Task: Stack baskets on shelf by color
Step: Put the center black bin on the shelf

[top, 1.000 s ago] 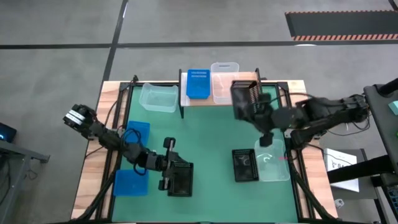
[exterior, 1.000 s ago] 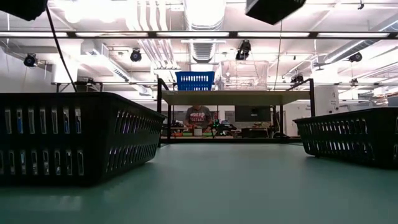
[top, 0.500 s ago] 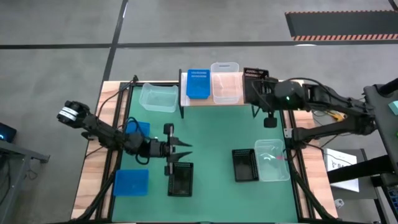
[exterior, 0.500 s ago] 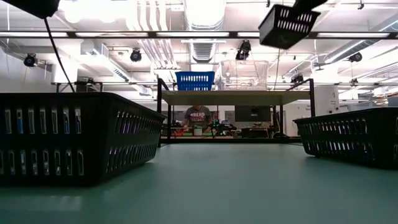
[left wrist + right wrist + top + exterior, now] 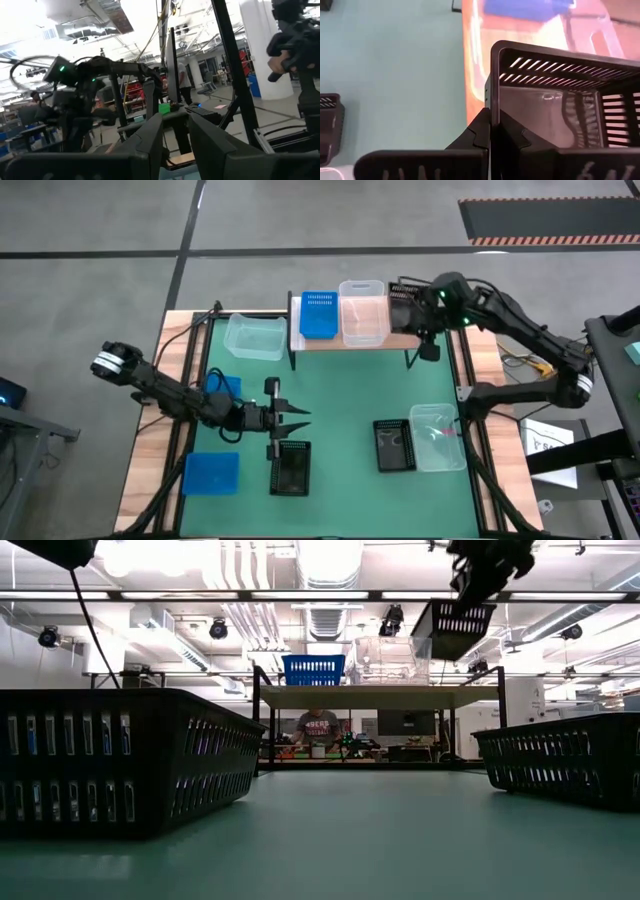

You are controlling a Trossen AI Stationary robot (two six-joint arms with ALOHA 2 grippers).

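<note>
I should go on lowering the black basket point(image 5: 453, 630) with my right gripper until its base sits flat, because it hangs over the shelf's empty end point(image 5: 458, 693) next to the clear basket.
The shelf point(image 5: 350, 340) stands at the table's far edge, with one blue basket point(image 5: 318, 313) and one clear basket point(image 5: 362, 310) standing on its plank top. My right gripper point(image 5: 413, 315) hovers over the shelf's right end, shut on a black basket point(image 5: 402, 308), which the low view shows tilted in the air point(image 5: 455, 628). My left gripper point(image 5: 293, 418) is open at mid-table, just beyond a second black basket point(image 5: 290, 468) that rests on the green top. A third black basket point(image 5: 393, 445) sits to the right of it. My right gripper pinches the black basket's side wall just below the rim point(image 5: 492, 90), one finger inside the basket and one outside. The fingers point down along the wall from the rim. The basket is lifted clear above the shelf's right end and hangs tilted.
A clear basket point(image 5: 438, 437) sits beside the third black one, and another clear basket point(image 5: 255, 337) sits left of the shelf. Two blue baskets point(image 5: 222, 390) point(image 5: 210, 473) lie on the table's left side. A person sits in the room behind the shelf point(image 5: 318, 728).
My right gripper has carried the black basket from mid-table toward the far edge, to above the shelf's right end, and the basket has come lower there. My left gripper has drawn back from the near black basket toward the far edge; that basket stays on the table.
</note>
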